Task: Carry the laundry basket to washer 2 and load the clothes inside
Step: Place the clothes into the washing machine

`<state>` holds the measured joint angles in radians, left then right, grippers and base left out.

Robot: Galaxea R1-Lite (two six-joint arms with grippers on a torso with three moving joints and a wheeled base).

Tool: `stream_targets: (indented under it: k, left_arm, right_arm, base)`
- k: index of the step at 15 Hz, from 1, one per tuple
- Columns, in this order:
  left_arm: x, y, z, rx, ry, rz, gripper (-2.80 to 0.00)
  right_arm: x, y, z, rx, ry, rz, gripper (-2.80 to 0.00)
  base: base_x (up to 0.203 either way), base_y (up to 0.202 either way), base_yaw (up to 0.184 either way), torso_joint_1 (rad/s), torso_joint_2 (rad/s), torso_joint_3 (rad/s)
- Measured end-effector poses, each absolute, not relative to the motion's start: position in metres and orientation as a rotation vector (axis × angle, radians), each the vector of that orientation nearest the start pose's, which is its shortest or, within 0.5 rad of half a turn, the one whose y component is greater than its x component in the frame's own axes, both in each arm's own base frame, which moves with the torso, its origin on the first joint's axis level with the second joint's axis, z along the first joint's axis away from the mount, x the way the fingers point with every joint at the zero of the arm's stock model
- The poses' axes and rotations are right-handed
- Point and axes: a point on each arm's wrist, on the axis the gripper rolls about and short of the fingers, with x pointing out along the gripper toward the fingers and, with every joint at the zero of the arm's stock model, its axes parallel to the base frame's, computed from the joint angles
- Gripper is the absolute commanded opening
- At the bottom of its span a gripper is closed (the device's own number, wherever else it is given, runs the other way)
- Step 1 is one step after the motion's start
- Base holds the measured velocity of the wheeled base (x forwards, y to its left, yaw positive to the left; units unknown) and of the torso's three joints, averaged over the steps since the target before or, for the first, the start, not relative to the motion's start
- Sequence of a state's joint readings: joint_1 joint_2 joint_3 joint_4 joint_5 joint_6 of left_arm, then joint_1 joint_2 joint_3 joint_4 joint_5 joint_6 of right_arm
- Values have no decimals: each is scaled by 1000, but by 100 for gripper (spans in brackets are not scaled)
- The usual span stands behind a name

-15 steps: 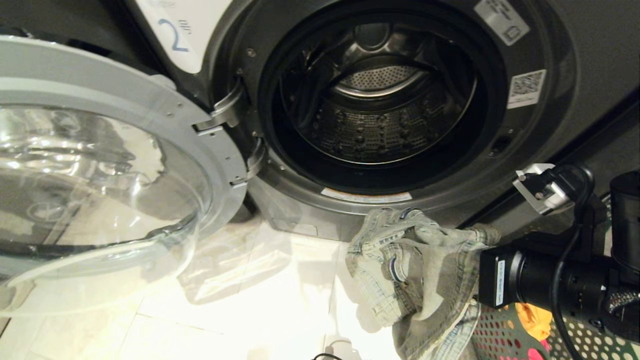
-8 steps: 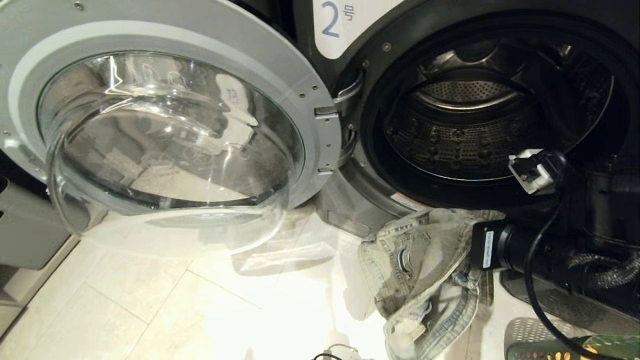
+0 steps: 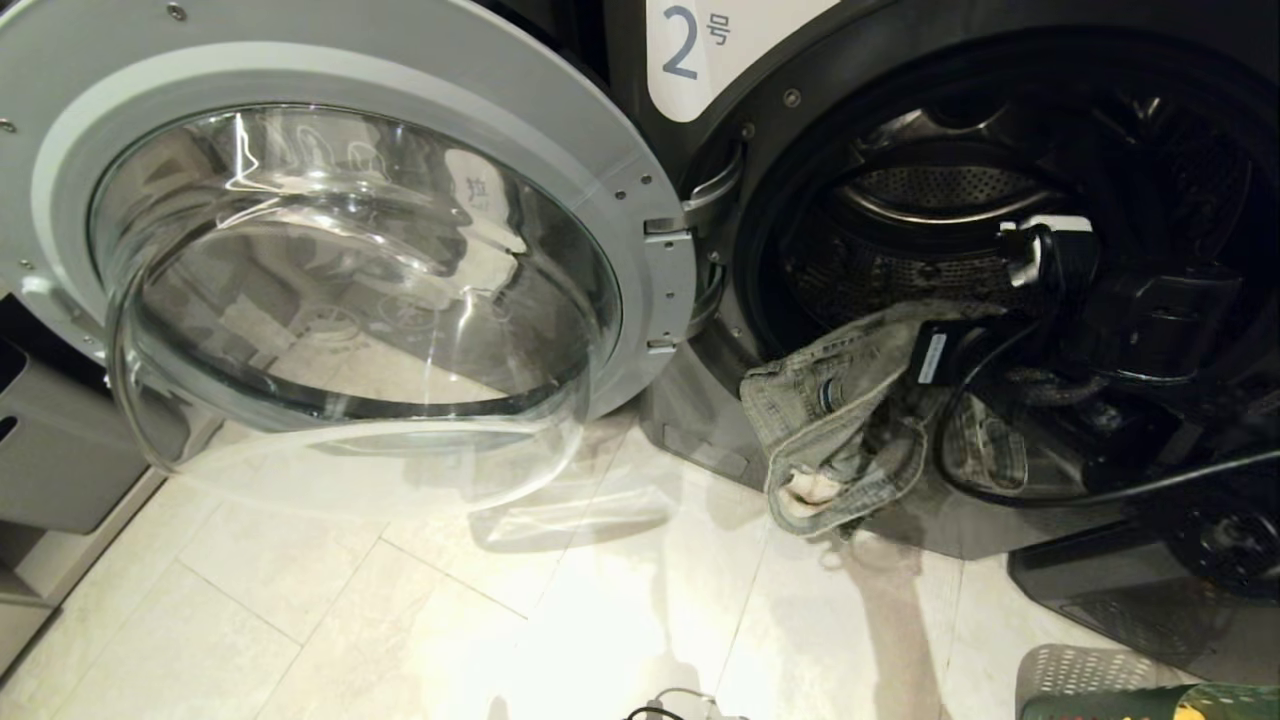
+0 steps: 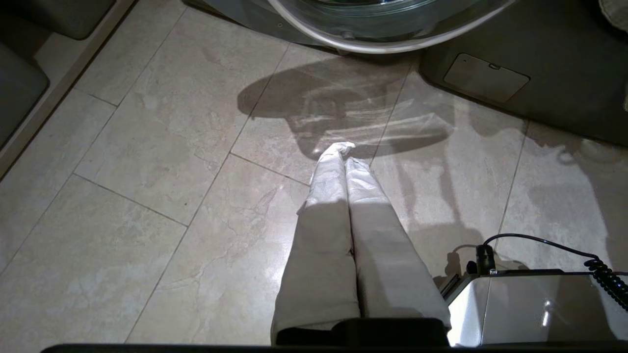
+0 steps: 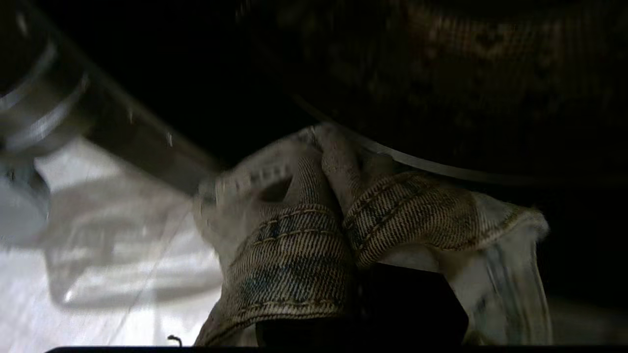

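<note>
Next, my right gripper turns the grey denim jeans hanging over the rim of the washer's opening (image 3: 806, 372) near the hinge towards the drum's back (image 3: 948, 187), pushes deeper, then opens.
Washer 2 (image 3: 700, 60), dark grey with a white label reading 2, has its glass door (image 3: 350, 250) swung wide to the left. My right gripper (image 3: 885, 350) reaches over the lower lip of the drum opening (image 3: 930, 190) and is shut on the grey denim jeans (image 3: 830, 410), which hang down over the lip towards the floor. Up close, the denim (image 5: 289, 255) is folded around the right gripper (image 5: 328, 166) and hides most of its fingers. Only the green rim of the laundry basket (image 3: 1150, 700) shows, at the bottom right corner. My left gripper (image 4: 345, 151) is parked, shut and empty, above the tiles.
The open door juts out over the pale tiled floor (image 3: 400, 600) on the left. A grey unit (image 3: 50, 450) stands at the far left. A black cable (image 3: 1050, 495) loops below my right arm. A white corner of the robot's base (image 4: 520, 304) lies beside the left gripper.
The view swung so the door fills the left side. My right arm brought the jeans from in front of the washer forward over the lip, into the drum opening.
</note>
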<state>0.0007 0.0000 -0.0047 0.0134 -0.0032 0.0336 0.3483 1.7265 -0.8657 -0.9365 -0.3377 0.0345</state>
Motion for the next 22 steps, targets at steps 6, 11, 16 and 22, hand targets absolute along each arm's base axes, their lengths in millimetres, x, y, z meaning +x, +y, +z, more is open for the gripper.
stream_targets:
  k: [6, 11, 16, 22]
  left_arm:
    - [-23, 0, 76, 33, 8, -1, -280]
    - [-23, 0, 76, 32, 8, -1, -280]
    - [-23, 0, 76, 32, 7, -2, -280]
    - [-23, 0, 76, 32, 7, -2, -280]
  right_arm:
    - [348, 111, 253, -40, -420, -47, -280]
    - [364, 102, 278, -92, -548, -117, -280]
    - [370, 95, 274, -100, -550, -137, -280]
    - [394, 99, 233, -119, -528, -149, -280]
  base:
    - [0, 0, 0, 0, 0, 0]
    - [0, 0, 0, 0, 0, 0]
    - [0, 0, 0, 0, 0, 0]
    - [0, 0, 0, 0, 0, 0]
